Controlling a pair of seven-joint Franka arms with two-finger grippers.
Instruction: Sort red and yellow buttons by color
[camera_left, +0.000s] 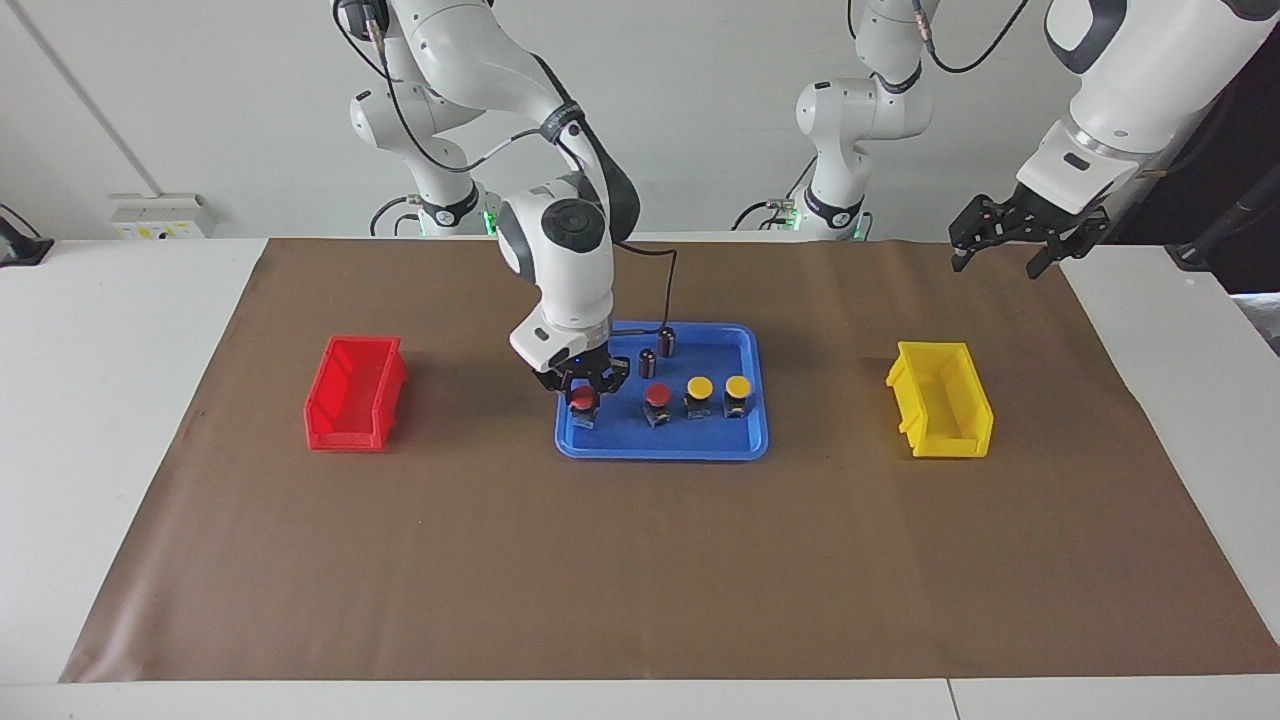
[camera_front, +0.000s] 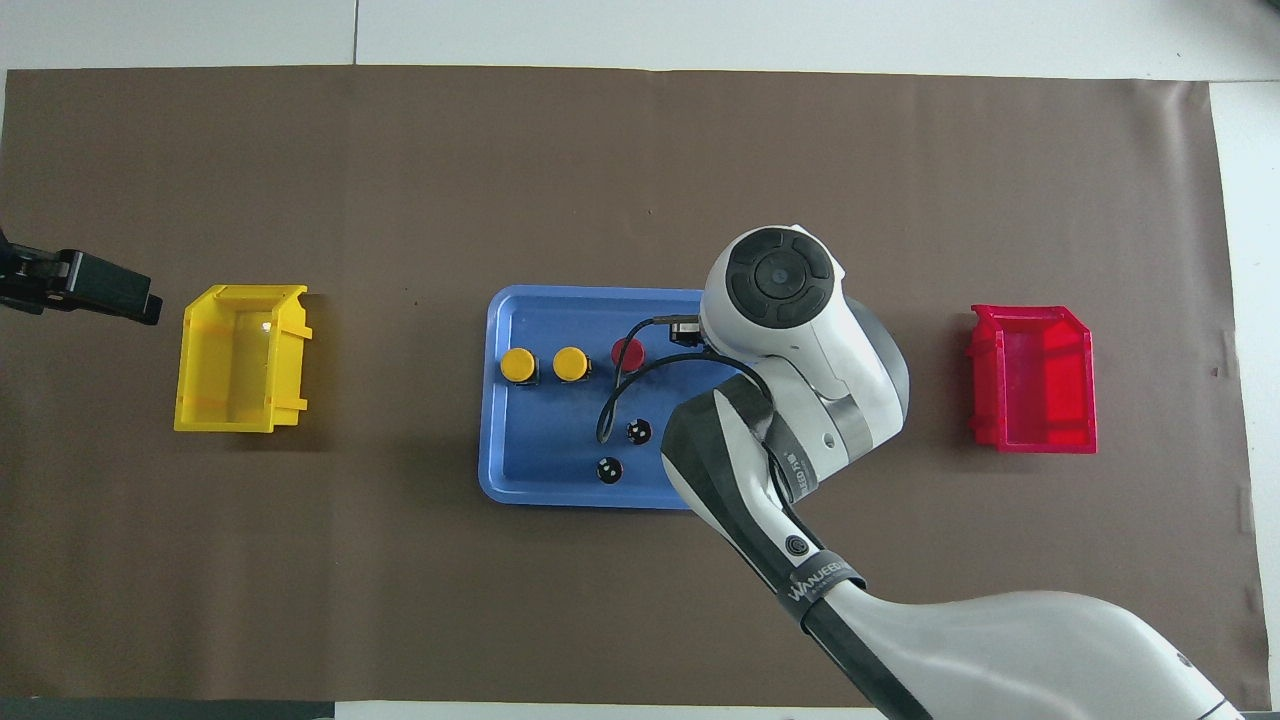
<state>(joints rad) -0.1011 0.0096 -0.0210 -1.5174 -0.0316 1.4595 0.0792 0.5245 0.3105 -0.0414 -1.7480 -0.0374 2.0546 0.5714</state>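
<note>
The yellow button's round cap (camera_front: 518, 365) sits on top of a dark base (camera_front: 528, 382), and the button should stay standing on that base when I release it in the yellow bin.
A blue tray (camera_left: 662, 449) holds two red buttons (camera_left: 582, 403) (camera_left: 657, 397) and two yellow buttons (camera_left: 699, 389) (camera_left: 737, 389) in a row. My right gripper (camera_left: 585, 387) is low over the red button at the right arm's end of the row. It is closed on the button, with a finger on each side of the cap. In the overhead view the right arm hides that button. The other red button (camera_front: 628, 353) and the yellow buttons (camera_front: 571, 364) (camera_front: 517, 365) show on the tray (camera_front: 545, 300). My left gripper (camera_left: 1003, 255) waits open and empty in the air, over the left arm's end of the table.
Two small dark cylinders (camera_left: 647, 362) (camera_left: 667, 342) stand in the tray, nearer to the robots than the buttons. A red bin (camera_left: 355, 393) sits toward the right arm's end of the table, a yellow bin (camera_left: 941, 400) toward the left arm's end. A brown mat (camera_left: 640, 560) covers the table.
</note>
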